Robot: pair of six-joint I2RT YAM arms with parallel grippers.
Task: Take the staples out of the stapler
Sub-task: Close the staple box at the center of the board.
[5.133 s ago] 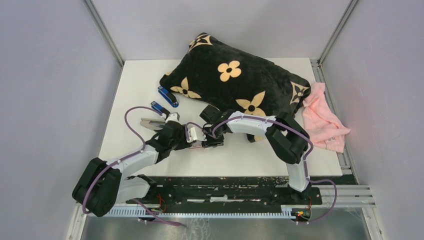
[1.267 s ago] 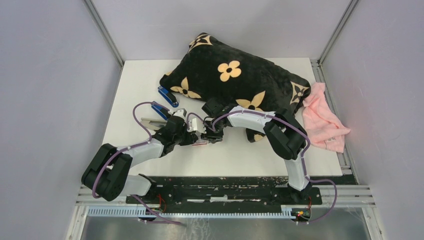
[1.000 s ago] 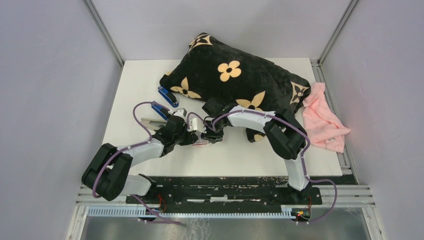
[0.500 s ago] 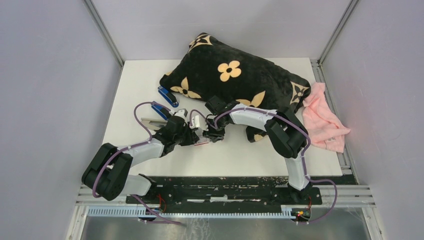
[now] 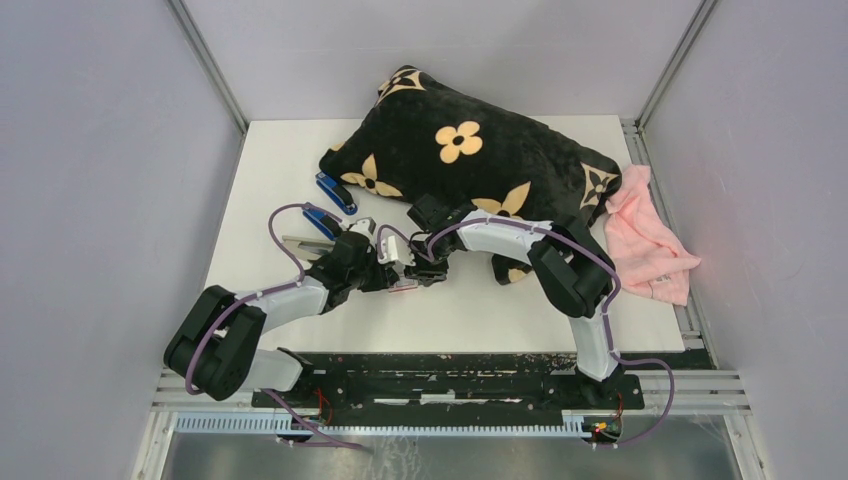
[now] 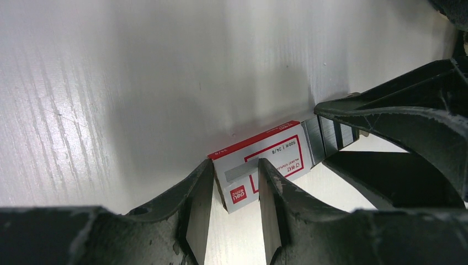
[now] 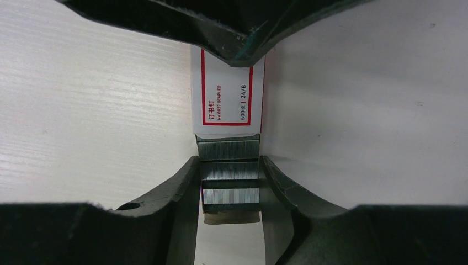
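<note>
My right gripper is squeezing the sides of the protruding staples (image 7: pixel 230 172). It should move back and push their far end (image 7: pixel 232 217) while my left gripper holds the box steady.
A small white-and-red box (image 6: pixel 265 163) lies on the white table, and my left gripper (image 6: pixel 234 182) is shut on its end. A stack of silvery-grey staples (image 7: pixel 229 171) sticks out of the box's (image 7: pixel 226 99) other end. My right gripper (image 7: pixel 229 165) is shut on that stack, one finger on each side. In the top view the two grippers meet nose to nose, left (image 5: pixel 378 268) and right (image 5: pixel 418 268), at the table's middle left. A blue stapler (image 5: pixel 320 219) lies behind the left gripper with its silver rail (image 5: pixel 298 245) swung out. A second blue stapler (image 5: pixel 336 193) lies by the pillow.
A large black pillow with cream flowers (image 5: pixel 470 160) fills the back of the table, right behind the right arm. A pink cloth (image 5: pixel 650 240) hangs over the right edge. Grey walls close in the left, right and back.
Over the last second the right gripper has moved slightly. Since five seconds ago both grippers have shifted a little away from the arm bases, still joined at the box, and the left arm has stretched out.
</note>
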